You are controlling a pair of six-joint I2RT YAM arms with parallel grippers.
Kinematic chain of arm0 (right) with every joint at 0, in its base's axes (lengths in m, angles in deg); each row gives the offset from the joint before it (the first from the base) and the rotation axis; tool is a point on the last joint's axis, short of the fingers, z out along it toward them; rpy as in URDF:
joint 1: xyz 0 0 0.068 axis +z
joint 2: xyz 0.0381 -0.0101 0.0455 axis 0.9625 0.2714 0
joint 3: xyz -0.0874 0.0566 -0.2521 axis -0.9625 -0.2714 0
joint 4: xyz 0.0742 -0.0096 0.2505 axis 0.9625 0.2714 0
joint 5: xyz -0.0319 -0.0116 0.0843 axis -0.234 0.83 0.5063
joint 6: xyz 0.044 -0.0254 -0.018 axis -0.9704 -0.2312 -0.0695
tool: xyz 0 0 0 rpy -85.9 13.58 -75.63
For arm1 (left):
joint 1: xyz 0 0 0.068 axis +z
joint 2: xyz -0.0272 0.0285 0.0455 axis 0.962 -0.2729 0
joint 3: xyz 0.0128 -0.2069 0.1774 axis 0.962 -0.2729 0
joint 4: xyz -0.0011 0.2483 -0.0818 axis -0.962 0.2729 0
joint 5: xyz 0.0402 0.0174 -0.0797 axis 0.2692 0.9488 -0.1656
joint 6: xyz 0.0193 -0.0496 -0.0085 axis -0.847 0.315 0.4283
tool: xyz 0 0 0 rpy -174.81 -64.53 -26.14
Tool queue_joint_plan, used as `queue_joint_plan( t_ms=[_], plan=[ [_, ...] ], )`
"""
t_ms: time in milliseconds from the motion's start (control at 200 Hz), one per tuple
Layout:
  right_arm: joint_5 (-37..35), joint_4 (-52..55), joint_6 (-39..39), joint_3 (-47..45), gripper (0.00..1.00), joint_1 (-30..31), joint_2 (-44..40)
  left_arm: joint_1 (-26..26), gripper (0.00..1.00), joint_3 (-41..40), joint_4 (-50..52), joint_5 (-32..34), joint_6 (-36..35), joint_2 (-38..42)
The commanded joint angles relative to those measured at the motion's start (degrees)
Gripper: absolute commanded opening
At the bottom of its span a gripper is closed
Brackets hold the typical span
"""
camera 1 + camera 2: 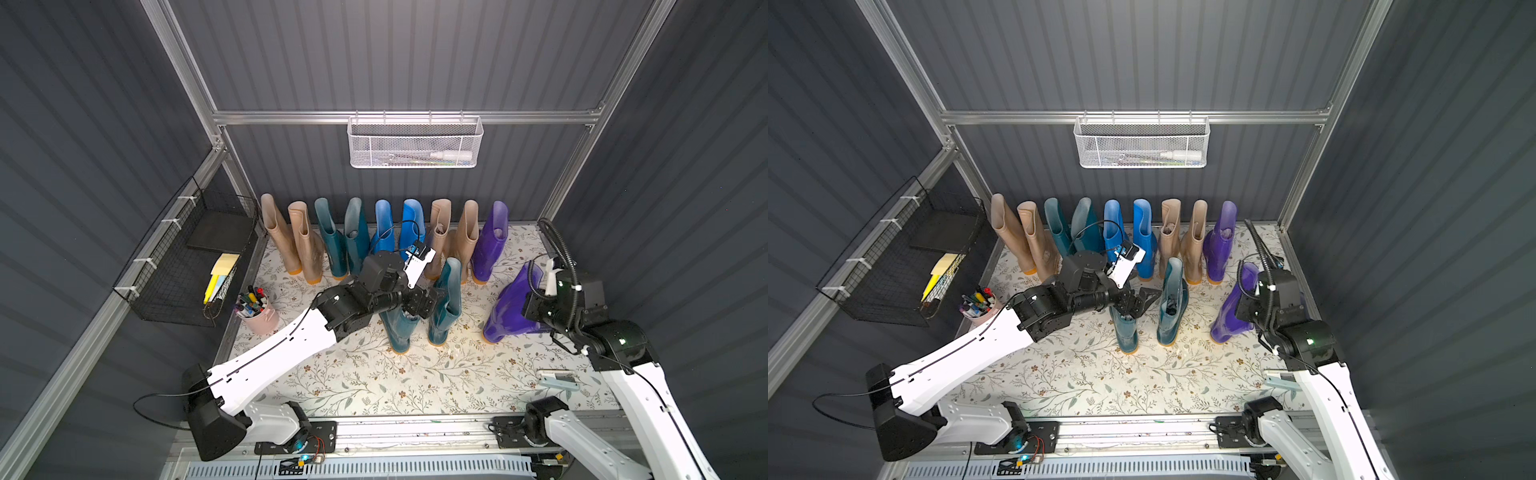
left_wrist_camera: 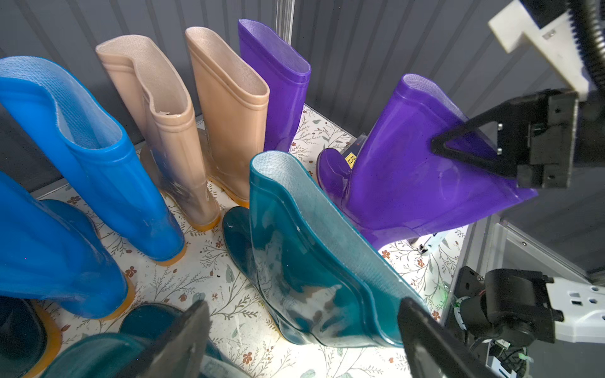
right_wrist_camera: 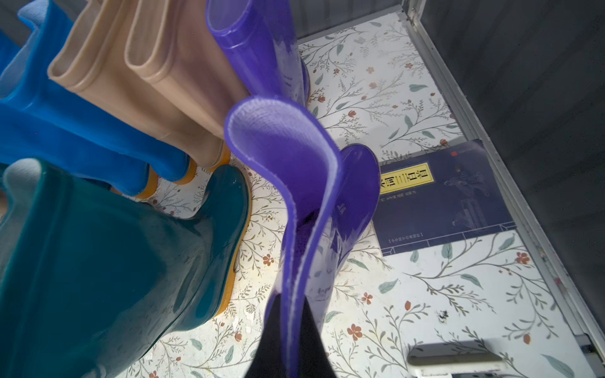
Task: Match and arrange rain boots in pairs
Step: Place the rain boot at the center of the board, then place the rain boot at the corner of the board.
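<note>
My right gripper should keep going to the open mat [image 1: 514,250] beside the row's purple boot and let go there, because the held purple boot's toe [image 3: 360,181] is facing the back wall.
Nine rain boots stand in a row along the back wall: two beige [image 1: 291,241], two teal [image 1: 345,241], two blue [image 1: 399,228], two beige [image 1: 457,237] and one purple [image 1: 490,245]. In front of them stand two teal boots [image 1: 446,303] [image 1: 1126,332]. My left gripper [image 1: 1142,301] [image 2: 304,343] hangs open over the left one, close beside the right one's shaft [image 2: 311,255]. Further right, my right gripper [image 3: 291,343] [image 2: 458,147] is shut on the shaft rim of a second purple boot [image 1: 509,307] [image 3: 294,157], which tilts.
On the floral mat [image 1: 374,382] a pink cup of markers [image 1: 257,311] stands at the left edge. A black wire basket [image 1: 187,266] hangs on the left wall, a white mesh basket [image 1: 415,143] on the back rail. A dark blue book [image 3: 442,196] lies beside the held boot.
</note>
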Motion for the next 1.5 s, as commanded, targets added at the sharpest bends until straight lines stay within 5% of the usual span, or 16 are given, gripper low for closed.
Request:
queue_joint_plan(
  t_ms=[0,480,1051,1496],
  plan=[
    [4.6,-8.7,3.9,2.2,0.0,-4.2,0.6,-0.2,0.92,0.3,-0.4,-0.8,1.0,1.7],
    [8.5,-19.6,11.6,7.6,0.0,-15.1,12.6,-0.2,0.92,1.5,-0.1,-1.0,2.2,0.9],
    [14.9,-37.2,20.6,12.9,0.0,-19.1,30.8,-0.2,0.92,0.8,0.3,1.0,3.3,1.4],
    [27.9,-44.1,24.9,15.4,0.0,-20.5,41.9,-0.2,0.92,1.4,0.5,1.1,3.1,0.2]
  ],
)
